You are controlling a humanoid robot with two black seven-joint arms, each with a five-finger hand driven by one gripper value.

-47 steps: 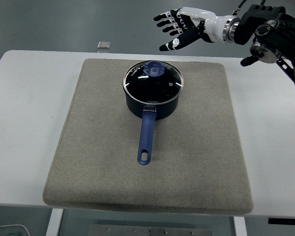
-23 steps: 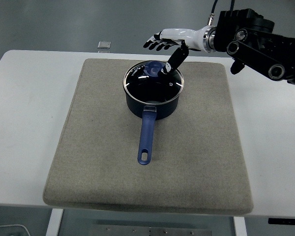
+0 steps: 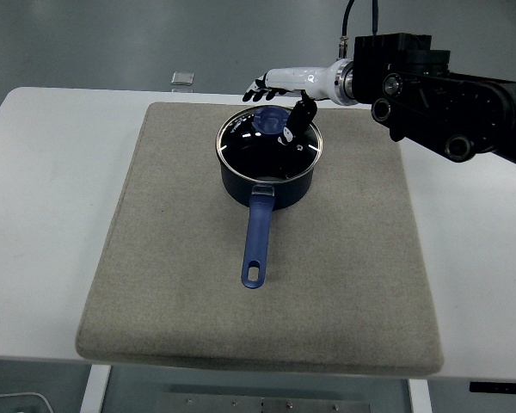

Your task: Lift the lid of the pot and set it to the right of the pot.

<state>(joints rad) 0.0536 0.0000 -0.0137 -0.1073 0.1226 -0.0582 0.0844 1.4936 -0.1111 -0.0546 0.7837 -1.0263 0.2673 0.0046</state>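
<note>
My gripper is still to lift the lid, and I should expect the pot (image 3: 275,191) to be empty when it does, because only even darkness can be seen through the glass lid (image 3: 254,157).
A dark blue pot (image 3: 267,176) stands on the grey mat (image 3: 344,258), its blue handle (image 3: 255,241) pointing toward the near edge. The glass lid (image 3: 268,144) with a blue knob (image 3: 270,120) sits on the pot. My right hand (image 3: 279,99) reaches in from the right, palm down over the knob. Its fingers (image 3: 258,86) are spread beyond the knob and the thumb (image 3: 297,116) hangs down to the knob's right. It holds nothing. The left arm is out of view.
The mat covers most of the white table (image 3: 43,198). A small grey square object (image 3: 182,78) lies at the table's far edge. My black forearm (image 3: 447,90) hangs over the mat's far right corner.
My right hand has moved left and down from above the table's far edge to a spot just over the lid's knob. Pot and lid have not moved.
</note>
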